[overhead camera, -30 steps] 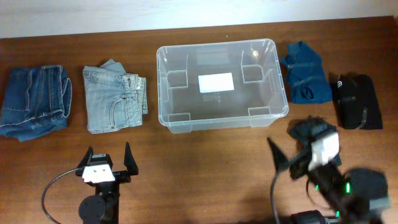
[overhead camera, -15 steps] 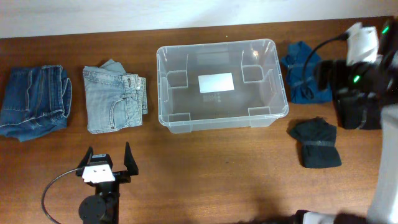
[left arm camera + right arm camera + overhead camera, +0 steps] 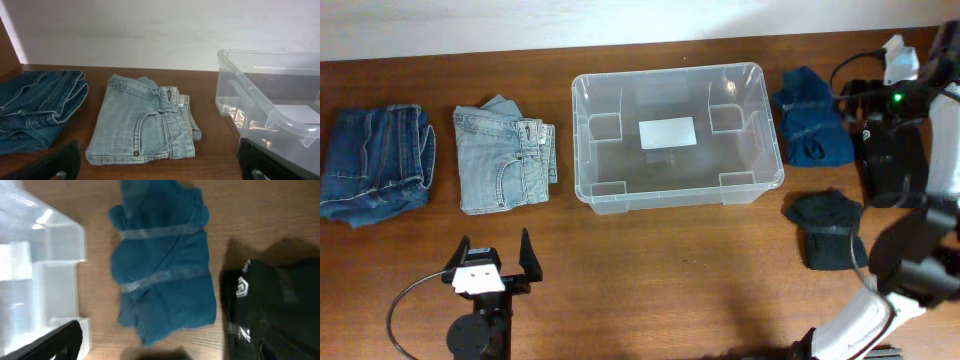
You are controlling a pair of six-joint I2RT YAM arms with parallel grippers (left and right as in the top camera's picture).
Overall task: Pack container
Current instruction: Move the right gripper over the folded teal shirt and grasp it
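Open wood is on either side of the blue garment, and my right gripper's fingers are spread and empty. My right gripper will carry on going down until they reach the cloth, then close on a part of it.
The container is a clear plastic tub with a white label on its base, standing empty at the table's middle back. It also shows in the left wrist view and the right wrist view. My left gripper is open and empty at the front left, facing folded light blue jeans. My right gripper is open and empty, hovering at the back right over a blue folded garment and beside a black garment.
Dark blue jeans lie at the far left, with the light blue jeans next to them. Right of the tub lie the blue garment, the black garment and a black bundle at the front right.
My right arm has swung from the front right to the back right, over the blue and black garments. The black bundle now lies uncovered on the table. The left arm has not moved.
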